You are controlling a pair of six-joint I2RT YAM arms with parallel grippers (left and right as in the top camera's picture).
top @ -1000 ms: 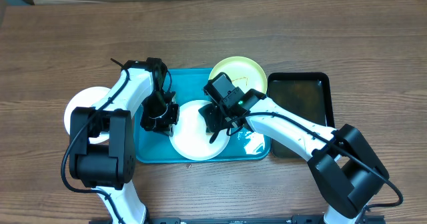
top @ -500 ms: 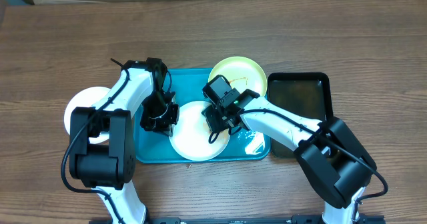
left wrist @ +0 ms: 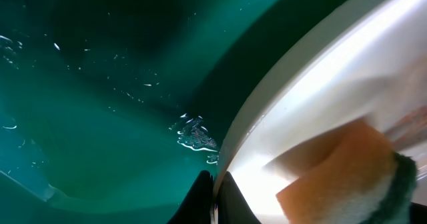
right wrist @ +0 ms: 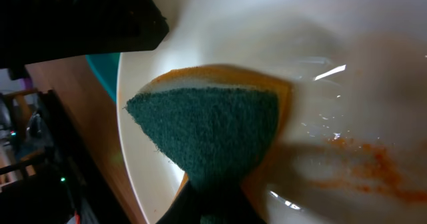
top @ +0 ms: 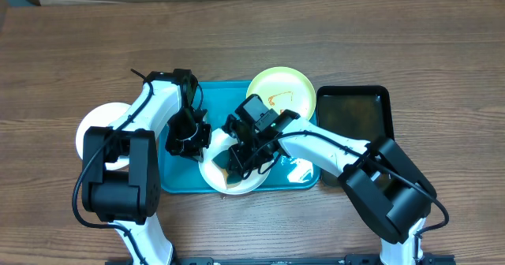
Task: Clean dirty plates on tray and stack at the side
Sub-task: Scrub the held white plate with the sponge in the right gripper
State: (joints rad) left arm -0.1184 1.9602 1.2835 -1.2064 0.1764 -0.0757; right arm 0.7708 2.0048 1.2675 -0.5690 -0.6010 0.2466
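Wet orange residue (right wrist: pixel 373 171) is on the white plate next to the sponge, so my right gripper should go to the black tray (top: pixel 354 112) while my left gripper tilts the plate.
A white plate (top: pixel 213 169) lies on the teal tray (top: pixel 175 177), smeared with orange residue (right wrist: pixel 363 161). My left gripper (top: pixel 197 141) is shut on the plate's left rim (left wrist: pixel 233 137); its fingertips (left wrist: pixel 215 197) pinch the edge. My right gripper (top: pixel 241 161) is shut on a sponge (right wrist: pixel 213 127), green scrub side and orange body, pressed on the plate's lower part. The sponge also shows in the left wrist view (left wrist: pixel 340 171). A pale yellow-green plate (top: pixel 290 87) with an orange smear sits at the tray's upper right corner.
A white plate (top: pixel 93 127) rests on the wooden table left of the tray. A black tray (top: pixel 357 123) stands right of the teal one. Water drops lie on the teal tray (left wrist: pixel 193 132).
My right gripper has moved the sponge left and down across the white plate, toward its near edge. The left gripper has held still on the rim.
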